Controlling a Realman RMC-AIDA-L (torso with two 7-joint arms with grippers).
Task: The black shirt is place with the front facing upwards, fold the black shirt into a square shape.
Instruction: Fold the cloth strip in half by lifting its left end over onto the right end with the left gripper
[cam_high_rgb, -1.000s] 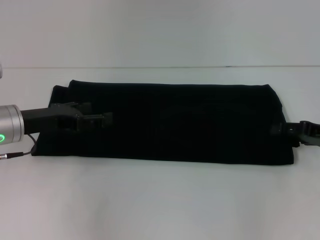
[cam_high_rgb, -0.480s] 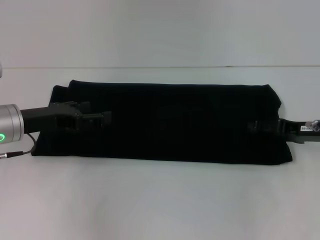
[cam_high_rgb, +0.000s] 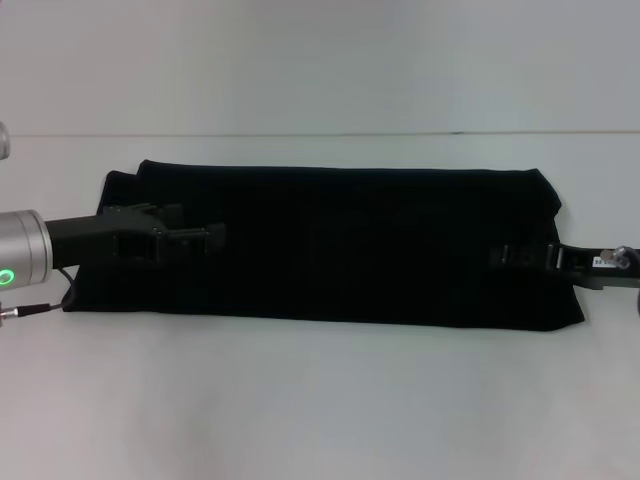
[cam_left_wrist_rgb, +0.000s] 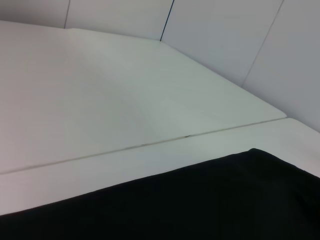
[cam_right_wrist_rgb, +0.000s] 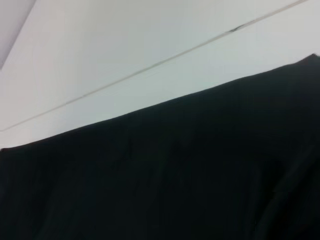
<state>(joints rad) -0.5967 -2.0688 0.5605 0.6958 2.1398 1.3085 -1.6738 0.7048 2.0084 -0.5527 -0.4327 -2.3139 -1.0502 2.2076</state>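
The black shirt's short edge sinks in by my right gripper, so I should move my right gripper back to that edge, pinch it and pull it straight.
The black shirt lies flat on the white table, folded into a long band running left to right. No lettering or label shows on the shirt. My left gripper reaches in from the left, low over the shirt's left end. My right gripper reaches in from the right, low over the shirt's right end, about midway between its front and far edges. The left wrist view shows the shirt's far edge against the table. The right wrist view is mostly filled by the black fabric.
A thin seam runs across the table behind the shirt. A cable hangs by my left arm at the table's left edge. A pale wall stands behind the table.
My right gripper has moved left, from the shirt's right edge to over its right end. The left arm and the shirt have not visibly moved.
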